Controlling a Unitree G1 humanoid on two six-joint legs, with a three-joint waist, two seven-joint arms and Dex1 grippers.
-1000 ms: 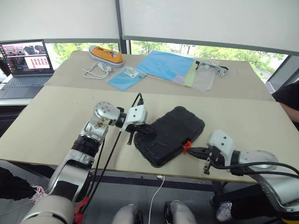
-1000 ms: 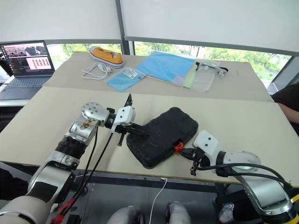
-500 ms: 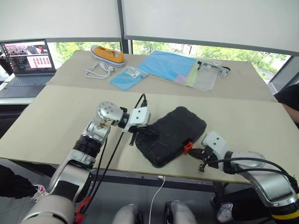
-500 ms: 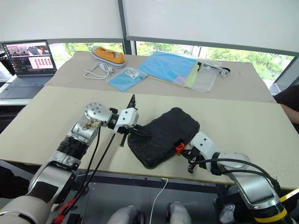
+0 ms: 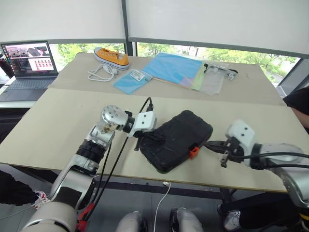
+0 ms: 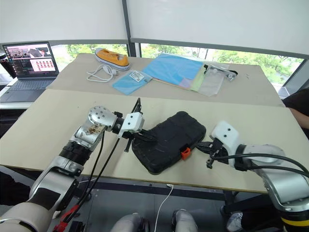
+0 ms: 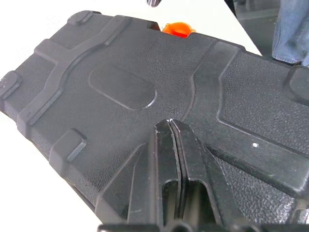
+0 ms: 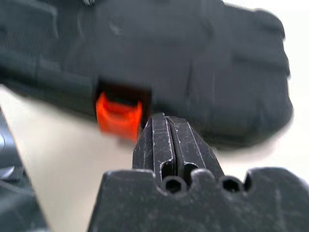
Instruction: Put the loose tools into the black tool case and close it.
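Note:
The orange latch [image 5: 194, 152] hangs open next to my right gripper's closed fingers, so that gripper should move back, open and grip the latch by its sides.
The black tool case [image 5: 179, 139] lies closed and slanted near the table's front edge, its small orange latch [image 5: 193, 152] facing me. My left gripper [image 5: 153, 137] is shut, with its tips resting on the textured lid [image 7: 120, 92] at the case's left end. My right gripper [image 5: 208, 144] is shut and empty, hovering just right of the latch [image 8: 118, 115] and a little above the table, apart from it. The loose tools are out of view.
An open laptop stands on a separate desk to the left; on the far table lie an orange shoe [image 5: 111, 55], a white cable [image 5: 100, 73], blue sheets [image 5: 171, 67] and clear plastic bags [image 5: 212, 77]. A person sits at the right edge [image 5: 298, 99]. The table's front edge [image 5: 145, 180] runs just below the case.
My right gripper has drawn back from the orange latch, to the right and slightly upward. The left gripper stays on the lid and the case has not moved.

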